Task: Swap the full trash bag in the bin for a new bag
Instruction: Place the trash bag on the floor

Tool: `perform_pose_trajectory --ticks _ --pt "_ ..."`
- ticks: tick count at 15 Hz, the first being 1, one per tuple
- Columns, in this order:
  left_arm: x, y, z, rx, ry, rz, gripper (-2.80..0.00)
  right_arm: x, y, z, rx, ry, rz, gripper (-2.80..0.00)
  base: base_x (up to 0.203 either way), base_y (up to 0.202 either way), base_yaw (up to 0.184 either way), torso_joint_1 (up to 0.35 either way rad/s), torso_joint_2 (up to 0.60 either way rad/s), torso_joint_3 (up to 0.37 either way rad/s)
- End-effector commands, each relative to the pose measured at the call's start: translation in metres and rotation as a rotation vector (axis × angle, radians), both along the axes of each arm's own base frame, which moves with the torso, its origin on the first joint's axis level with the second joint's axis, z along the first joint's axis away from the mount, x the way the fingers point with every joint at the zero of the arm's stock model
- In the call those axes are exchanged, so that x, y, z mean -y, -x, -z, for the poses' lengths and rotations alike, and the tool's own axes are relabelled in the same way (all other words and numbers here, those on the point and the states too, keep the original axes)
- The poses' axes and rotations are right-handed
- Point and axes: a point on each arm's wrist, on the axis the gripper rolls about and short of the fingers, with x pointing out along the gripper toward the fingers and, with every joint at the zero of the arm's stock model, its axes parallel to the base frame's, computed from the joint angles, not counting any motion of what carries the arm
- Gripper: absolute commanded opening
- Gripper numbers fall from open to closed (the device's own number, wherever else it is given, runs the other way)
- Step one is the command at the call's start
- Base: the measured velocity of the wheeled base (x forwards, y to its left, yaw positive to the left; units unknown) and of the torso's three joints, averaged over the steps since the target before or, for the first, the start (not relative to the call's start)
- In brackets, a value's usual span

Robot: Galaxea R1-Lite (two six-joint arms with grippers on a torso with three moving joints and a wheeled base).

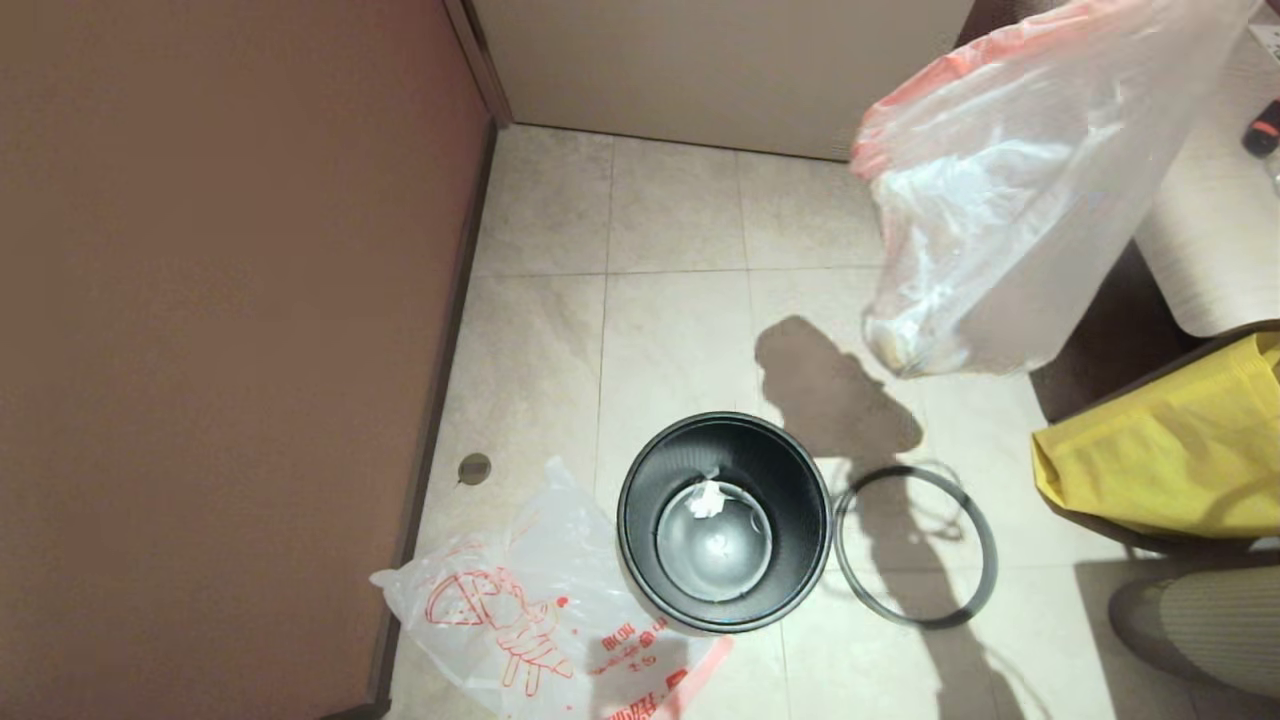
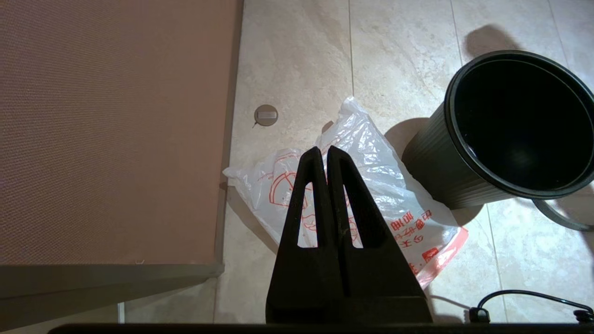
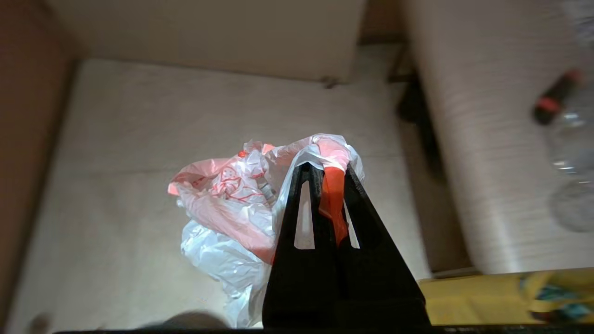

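The full trash bag (image 1: 990,246) is hanging clear of the bin, above open tiles (image 1: 842,354). My right gripper should keep lowering the bag until the bag's bottom rests there, and then let go.
The full trash bag (image 1: 1000,190) hangs in the air at the upper right, translucent white with an orange-red top band. My right gripper (image 3: 327,168) is shut on that band, and the bag (image 3: 222,218) droops below its fingers. The black bin (image 1: 724,520) stands unlined on the tiles, its silvery bottom showing a scrap of white paper (image 1: 706,497). Its grey rim ring (image 1: 915,546) lies flat to the bin's right. The new bag (image 1: 530,615) with the red cartoon lies flat on the floor left of the bin (image 2: 515,130). My left gripper (image 2: 323,153) hovers shut above the new bag (image 2: 403,195), holding nothing.
A brown wall (image 1: 220,330) runs along the left. A yellow fabric bag (image 1: 1170,450) sits at the right, with a pale table (image 1: 1215,230) beyond it. A round floor plug (image 1: 474,468) sits near the wall. A black cable (image 2: 524,301) loops from my left gripper, above the tiles.
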Motion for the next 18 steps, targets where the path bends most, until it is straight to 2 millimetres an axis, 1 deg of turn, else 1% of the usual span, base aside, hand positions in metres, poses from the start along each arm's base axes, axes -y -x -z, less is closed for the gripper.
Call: perform_pose_trajectory --ticks 1,2,3,5,6,7,8,9,10,12,13,14,15,16,18 --pt "0.000 0.000 0.000 -0.001 0.001 -0.001 -2.80 0.011 -0.069 0.021 -0.033 0.022 0.133 -2.80 0.000 0.000 0.000 0.000 0.00 0.000" --pt "0.000 0.000 0.000 -0.001 0.001 -0.001 -2.80 0.019 -0.089 0.030 -0.047 0.027 0.155 -2.80 0.000 0.000 0.000 0.000 0.00 0.000" --pt "0.000 0.000 0.000 0.000 0.001 -0.001 -2.80 0.024 -0.117 0.046 -0.080 0.027 0.165 -2.80 0.000 0.000 0.000 0.000 0.00 0.000" --pt "0.000 0.000 0.000 -0.001 0.001 -0.001 -2.80 0.035 -0.172 0.083 -0.150 0.014 0.181 -2.80 0.000 0.000 0.000 0.000 0.00 0.000" --pt "0.000 0.000 0.000 -0.001 0.001 -0.001 -2.80 0.042 -0.200 0.106 -0.184 0.011 0.194 -2.80 0.000 0.000 0.000 0.000 0.00 0.000" --pt "0.000 0.000 0.000 -0.001 0.001 -0.001 -2.80 0.050 -0.231 0.137 -0.224 0.017 0.210 -2.80 0.000 0.000 0.000 0.000 0.00 0.000" --pt "0.000 0.000 0.000 0.000 0.001 -0.001 -2.80 0.060 -0.258 0.167 -0.259 0.033 0.226 -2.80 0.000 0.000 0.000 0.000 0.00 0.000" --pt "0.000 0.000 0.000 0.001 0.001 -0.001 -2.80 0.071 -0.285 0.203 -0.295 0.058 0.243 -2.80 0.000 0.000 0.000 0.000 0.00 0.000" --pt "0.000 0.000 0.000 -0.001 0.001 -0.001 -2.80 0.082 -0.307 0.238 -0.327 0.088 0.257 -2.80 0.000 0.000 0.000 0.000 0.00 0.000" --pt "0.000 0.000 0.000 0.000 0.001 -0.001 -2.80 0.101 -0.340 0.311 -0.398 0.168 0.275 -2.80 0.000 0.000 0.000 0.000 0.00 0.000" --pt "0.000 0.000 0.000 -0.001 0.001 -0.001 -2.80 0.108 -0.351 0.346 -0.429 0.213 0.279 -2.80 0.000 0.000 0.000 0.000 0.00 0.000" --pt "0.000 0.000 0.000 -0.001 0.001 -0.001 -2.80 0.113 -0.357 0.369 -0.443 0.251 0.281 -2.80 0.000 0.000 0.000 0.000 0.00 0.000" --pt "0.000 0.000 0.000 0.001 0.001 -0.001 -2.80 0.117 -0.360 0.378 -0.447 0.275 0.282 0.00 0.000 0.000 0.000 0.000 0.00 0.000" --pt "0.000 0.000 0.000 -0.001 0.001 -0.001 -2.80 0.118 -0.358 0.372 -0.440 0.281 0.283 0.00 0.000 0.000 0.000 0.000 0.00 0.000" --pt "0.000 0.000 0.000 0.000 0.001 -0.001 -2.80 0.117 -0.349 0.336 -0.413 0.283 0.288 0.00 0.000 0.000 0.000 0.000 0.00 0.000"
